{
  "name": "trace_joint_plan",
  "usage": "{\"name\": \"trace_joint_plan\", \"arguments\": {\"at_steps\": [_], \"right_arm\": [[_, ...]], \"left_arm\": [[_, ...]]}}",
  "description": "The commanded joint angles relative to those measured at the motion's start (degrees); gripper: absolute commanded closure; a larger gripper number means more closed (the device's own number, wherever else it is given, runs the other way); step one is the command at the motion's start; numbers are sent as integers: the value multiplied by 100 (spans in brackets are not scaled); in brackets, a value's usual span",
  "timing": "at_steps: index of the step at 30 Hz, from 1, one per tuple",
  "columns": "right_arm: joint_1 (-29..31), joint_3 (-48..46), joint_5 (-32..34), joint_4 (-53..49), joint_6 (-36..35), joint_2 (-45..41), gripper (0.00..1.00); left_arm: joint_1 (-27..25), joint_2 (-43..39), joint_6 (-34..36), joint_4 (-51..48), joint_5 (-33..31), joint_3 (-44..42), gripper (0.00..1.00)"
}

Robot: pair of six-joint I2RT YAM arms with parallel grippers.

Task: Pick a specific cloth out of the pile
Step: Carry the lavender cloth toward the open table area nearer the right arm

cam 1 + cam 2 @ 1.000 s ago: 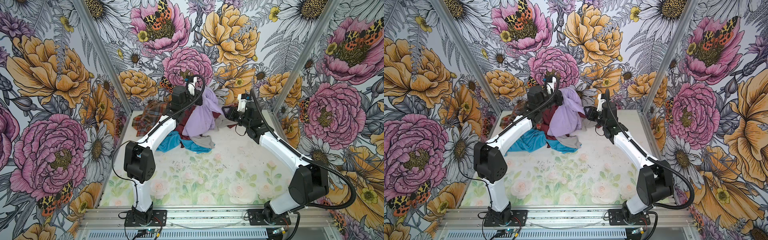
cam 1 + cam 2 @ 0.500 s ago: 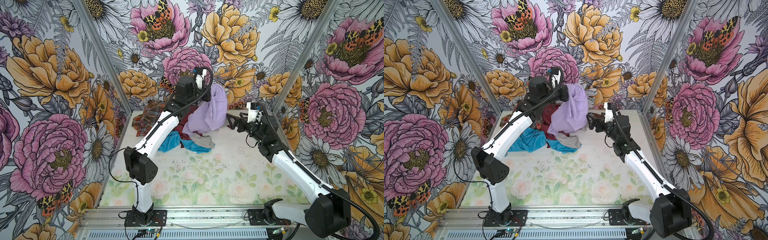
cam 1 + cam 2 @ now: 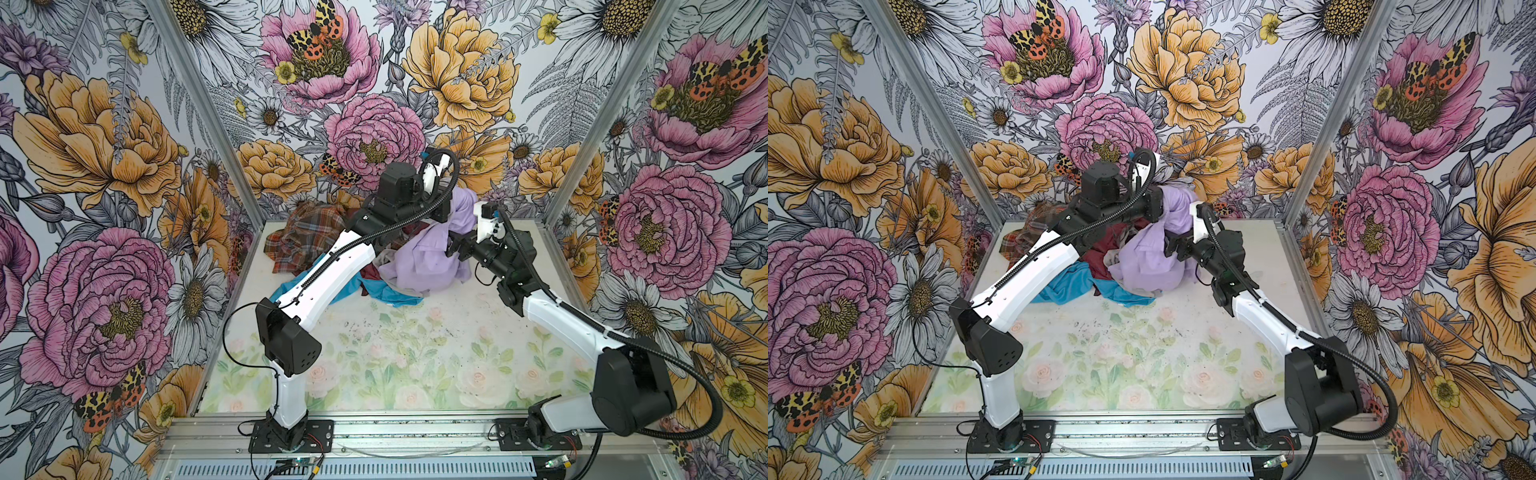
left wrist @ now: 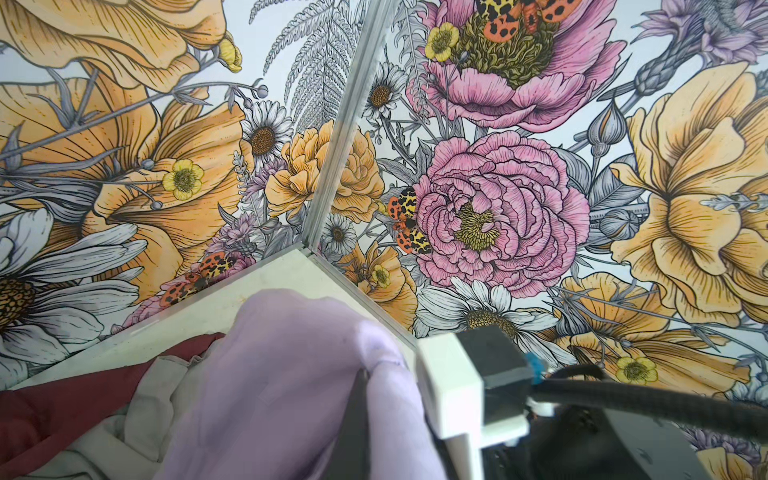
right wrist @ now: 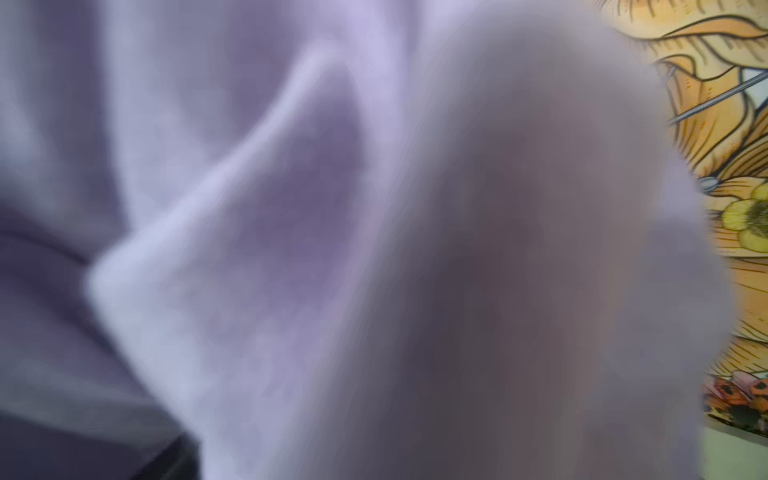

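Observation:
The robot's left gripper is holding the pale lilac cloth's top fold (image 3: 463, 201) above the pile, so the right gripper should grab the cloth's hanging side (image 3: 444, 246) and move it clear.
The pale lilac cloth (image 3: 424, 257) (image 3: 1150, 257) hangs in a bunch over the right side of the pile (image 3: 332, 266) (image 3: 1084, 266) at the back of the table. My left gripper (image 3: 448, 208) (image 3: 1162, 205) is shut on its top fold and holds it up; the left wrist view shows the cloth (image 4: 291, 374) pinched in that gripper (image 4: 365, 399). My right gripper (image 3: 451, 248) (image 3: 1169, 245) stands open against the cloth's right side. In the right wrist view the cloth (image 5: 291, 208) fills the picture in a blur and hides the fingers.
The pile holds a brown-orange plaid garment (image 3: 303, 237), a bright blue one (image 3: 395, 296), a maroon one (image 3: 370, 272) and a light grey one (image 4: 137, 415). Flowered walls close in the back and both sides. The table's flowered mat (image 3: 395, 365) spreads toward the front.
My left gripper has carried the lilac cloth up and to the right. My right gripper has opened wider and moved back in against the hanging cloth.

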Motion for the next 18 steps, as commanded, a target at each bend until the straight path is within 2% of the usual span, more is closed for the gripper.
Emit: {"name": "trace_joint_plan", "arguments": {"at_steps": [1,2,4,5,6,9,12,14,15,18], "right_arm": [[177,443,-461,591,407,570,7],[189,469,-453,738,571,695,20],[173,383,-382,1157,934,838,61],[180,326,-335,1237,1010,814,87],[180,288,-245,1230,1052,758,100],[183,243,52,846,1057,409,100],[155,365,433,12,1100,-99,100],[128,532,663,-626,1148,-411,100],[104,633,740,-999,1160,-563,100],[8,866,818,-1767,1189,-937,100]], "left_arm": [[18,-406,9,188,222,-255,100],[33,-640,2,192,213,-368,100],[120,-804,-8,257,190,-627,100],[166,-880,-25,292,187,-744,100],[222,-967,-43,309,186,-854,100],[391,-1221,-90,464,163,-1225,100],[525,-1497,-105,706,16,-1748,100],[582,-1690,-176,980,-85,-2177,95],[602,-1773,-231,1163,-87,-2428,87],[583,-1884,-219,1362,-159,-2839,50]]}}
